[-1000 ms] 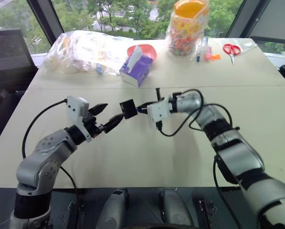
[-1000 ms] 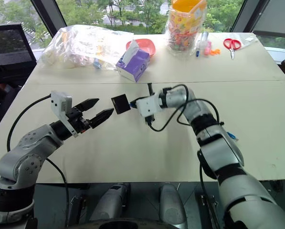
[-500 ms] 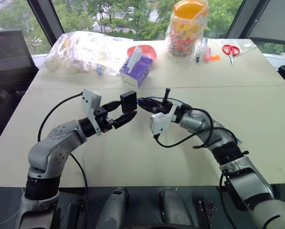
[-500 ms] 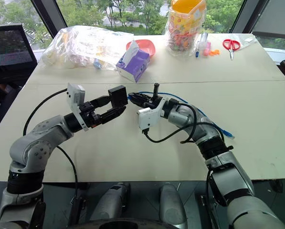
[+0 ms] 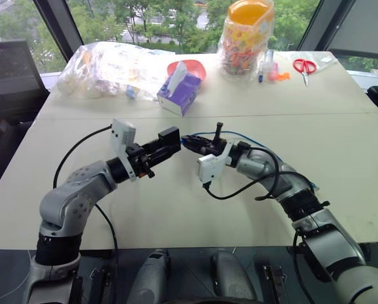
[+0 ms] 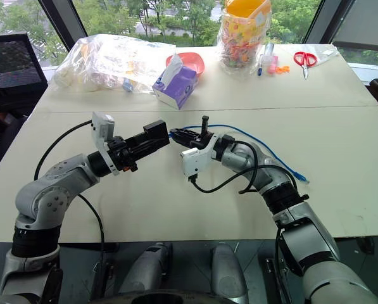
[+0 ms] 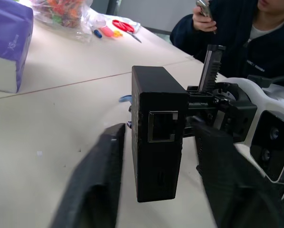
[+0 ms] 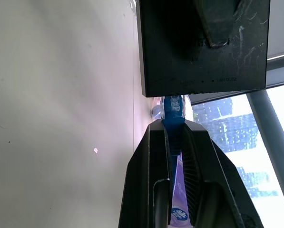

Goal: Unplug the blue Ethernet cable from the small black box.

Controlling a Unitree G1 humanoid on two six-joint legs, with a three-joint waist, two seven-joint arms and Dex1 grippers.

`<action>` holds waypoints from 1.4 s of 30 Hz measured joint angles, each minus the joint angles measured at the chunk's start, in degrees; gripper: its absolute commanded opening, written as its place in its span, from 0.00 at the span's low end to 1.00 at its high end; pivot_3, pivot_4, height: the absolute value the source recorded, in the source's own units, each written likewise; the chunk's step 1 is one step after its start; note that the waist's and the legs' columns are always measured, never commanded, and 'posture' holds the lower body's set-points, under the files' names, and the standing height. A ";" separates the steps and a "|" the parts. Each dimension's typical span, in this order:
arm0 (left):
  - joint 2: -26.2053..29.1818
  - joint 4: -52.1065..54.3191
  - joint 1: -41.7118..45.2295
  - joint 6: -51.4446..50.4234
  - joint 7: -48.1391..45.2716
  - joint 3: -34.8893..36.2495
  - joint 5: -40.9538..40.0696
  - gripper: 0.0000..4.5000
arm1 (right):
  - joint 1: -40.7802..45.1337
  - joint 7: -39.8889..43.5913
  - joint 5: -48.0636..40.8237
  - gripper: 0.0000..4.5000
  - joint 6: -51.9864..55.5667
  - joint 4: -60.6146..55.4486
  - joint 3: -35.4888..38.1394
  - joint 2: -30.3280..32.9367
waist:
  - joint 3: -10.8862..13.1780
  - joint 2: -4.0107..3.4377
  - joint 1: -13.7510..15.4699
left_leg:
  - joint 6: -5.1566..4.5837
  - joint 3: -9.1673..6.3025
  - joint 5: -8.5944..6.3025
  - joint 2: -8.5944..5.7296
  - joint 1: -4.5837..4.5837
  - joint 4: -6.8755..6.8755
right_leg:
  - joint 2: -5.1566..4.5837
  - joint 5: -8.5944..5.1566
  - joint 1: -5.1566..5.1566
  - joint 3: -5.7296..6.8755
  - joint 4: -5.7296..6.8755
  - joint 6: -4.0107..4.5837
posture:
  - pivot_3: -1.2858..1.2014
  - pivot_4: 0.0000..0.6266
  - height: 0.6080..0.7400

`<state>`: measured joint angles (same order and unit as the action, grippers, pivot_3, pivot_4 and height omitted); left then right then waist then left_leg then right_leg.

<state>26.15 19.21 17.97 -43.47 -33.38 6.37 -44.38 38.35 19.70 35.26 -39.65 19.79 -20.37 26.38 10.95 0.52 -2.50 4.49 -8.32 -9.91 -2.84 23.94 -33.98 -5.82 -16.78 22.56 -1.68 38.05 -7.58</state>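
Next, I open my right gripper, turn it and squeeze the clip (image 8: 173, 105) before I pull the plug out, because my right gripper's fingers are pinching the blue plug (image 8: 174, 121) beside its clip.
The small black box (image 5: 170, 134) hangs above the middle of the table, with my left gripper (image 5: 170, 147) closing on it from the left. In the left wrist view the box (image 7: 156, 161) stands between the two fingers (image 7: 96, 185), an empty port facing the camera. The blue Ethernet cable (image 6: 283, 163) runs from the box back along my right arm to the table on the right. Its blue plug end (image 8: 173, 105) sits in the box's edge (image 8: 203, 47), and my right gripper (image 8: 174, 124) is shut on the cable just behind it.
At the back of the table stand a purple tissue box (image 5: 181, 92), a clear plastic bag (image 5: 106, 66), a red bowl (image 5: 194, 66), a jar of coloured bits (image 5: 245, 38), pens (image 5: 268, 66) and red scissors (image 5: 307, 65). A seated person (image 7: 246, 33) is beyond the right edge.
My left gripper moved in from the left, put its open fingers around the box and is closing on it. My right arm dropped its elbow and rolled, still holding the cable.
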 measured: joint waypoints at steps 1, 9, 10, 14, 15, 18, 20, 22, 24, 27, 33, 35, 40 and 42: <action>0.04 0.08 -0.05 0.00 0.00 -0.07 -0.01 0.10 | 0.01 0.00 0.00 0.00 -0.14 -0.01 -0.06 0.03 | 0.00 0.00 0.02 | 0.00 0.00 0.00 0.00 -0.01 0.00 | 0.00 0.00 -0.02 0.00 0.00 0.00 | 0.52 0.24 0.90; 0.77 0.10 -0.92 0.12 -0.28 -0.51 0.39 0.11 | 0.01 0.54 -0.01 0.20 -0.07 -0.01 -1.09 0.37 | 0.00 0.00 0.04 | 0.00 0.00 0.00 0.00 -0.01 0.00 | 0.00 0.00 -0.02 0.00 -0.01 0.00 | 0.52 0.24 0.90; 0.88 0.09 -1.14 0.11 -0.34 -0.58 0.58 0.11 | 0.01 0.82 -0.58 0.27 -0.08 -0.01 -1.11 0.39 | 0.00 0.00 0.03 | 0.00 0.00 0.00 0.00 -0.01 0.00 | 0.00 0.00 -0.02 0.00 -0.01 0.00 | 0.52 0.24 0.90; 1.87 0.09 -1.69 0.14 -1.44 -0.97 1.30 0.11 | 0.02 3.28 -3.34 0.69 1.24 -0.44 -1.10 0.47 | 0.01 0.01 0.03 | 0.00 0.00 0.00 0.00 -0.01 0.00 | 0.00 0.00 -0.02 0.00 0.00 0.00 | 0.52 0.24 0.90; 2.55 0.09 -1.79 0.31 -2.29 -1.12 1.47 0.11 | 0.09 5.11 -5.21 0.81 2.33 -0.47 -1.10 0.40 | 0.01 0.01 0.00 | 0.00 0.00 0.00 0.00 -0.01 0.00 | 0.00 0.00 -0.03 0.00 -0.01 0.00 | 0.52 0.24 0.90; 4.45 0.09 -2.73 0.80 -5.64 -1.26 1.76 0.11 | 0.69 13.49 -13.81 0.81 7.21 -0.47 -1.04 0.22 | 0.01 0.01 -0.06 | -0.01 0.00 0.00 0.03 -0.01 0.00 | 0.00 0.00 -0.03 0.00 -0.02 0.01 | 0.52 0.24 0.90; 5.37 -0.10 -2.96 1.74 -7.97 -1.30 1.94 0.11 | 1.33 20.31 -20.30 0.81 11.32 -0.67 -0.87 0.29 | 0.01 0.01 -0.01 | -0.01 0.00 -0.01 0.03 -0.01 0.00 | 0.00 -0.01 -0.04 0.01 -0.02 0.01 | 0.52 0.24 0.90; 7.06 -0.24 -3.16 3.49 -12.11 -1.25 1.94 0.11 | 1.38 29.97 -30.50 0.81 20.24 -3.05 -0.25 0.36 | 0.03 0.04 0.00 | -0.01 0.00 -0.01 0.07 -0.01 0.00 | 0.01 -0.02 -0.05 0.01 -0.05 0.05 | 0.52 0.24 0.90; 9.39 -0.31 -3.38 4.87 -16.48 -0.85 1.67 0.11 | 1.54 37.54 -40.09 0.81 29.07 -5.52 1.78 0.29 | 0.04 0.03 0.02 | -0.02 0.00 -0.01 0.12 -0.01 0.01 | 0.01 -0.10 -0.06 0.02 -0.06 0.18 | 0.52 0.24 0.90; 11.68 -0.41 -2.98 5.14 -21.60 0.18 -0.38 0.11 | 4.77 48.01 -50.03 0.81 42.17 -6.03 3.53 0.43 | 0.04 0.02 0.00 | -0.02 0.02 -0.02 0.20 -0.01 0.01 | 0.06 -0.09 -0.04 0.02 -0.08 0.22 | 0.52 0.24 0.90; 12.11 -3.07 0.51 4.76 -23.92 1.04 -2.49 0.11 | 12.15 63.33 -60.32 0.81 61.89 -3.58 4.27 1.49 | 0.05 0.02 0.03 | -0.02 0.03 -0.02 0.31 0.03 0.02 | 0.18 -0.07 0.03 0.03 -0.10 0.24 | 0.52 0.24 0.90; 12.18 -3.22 1.27 4.70 -23.90 1.59 -2.63 0.11 | 13.13 65.18 -61.88 0.81 65.04 -3.29 5.08 1.31 | 0.05 0.02 0.04 | -0.01 0.03 -0.03 0.31 0.03 0.06 | 0.18 -0.06 0.03 0.03 -0.13 0.21 | 0.52 0.24 0.90; 12.07 -3.23 1.40 3.91 -23.81 1.63 -3.71 0.11 | 14.18 67.80 -63.01 0.81 69.67 -1.28 5.13 0.09 | 0.05 0.02 -0.03 | -0.01 0.07 -0.03 0.31 0.16 0.09 | 0.19 0.02 0.21 0.03 -0.14 0.07 | 0.52 0.24 0.90; 12.07 -3.22 1.40 3.82 -23.72 1.63 -3.83 0.11 | 14.20 67.96 -62.95 0.81 70.02 -0.41 5.11 -0.83 | 0.05 0.02 -0.01 | -0.01 0.07 -0.03 0.31 0.19 0.09 | 0.20 0.03 0.22 0.03 -0.14 0.06 | 0.52 0.24 0.90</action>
<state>38.22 15.99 19.37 -39.64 -57.10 8.00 -48.21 52.55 87.67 -27.69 30.38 19.38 -15.26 25.54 11.00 0.55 -2.51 4.48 -8.25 -9.94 -2.53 24.14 -33.89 -5.62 -16.75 22.78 -1.64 37.91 -7.52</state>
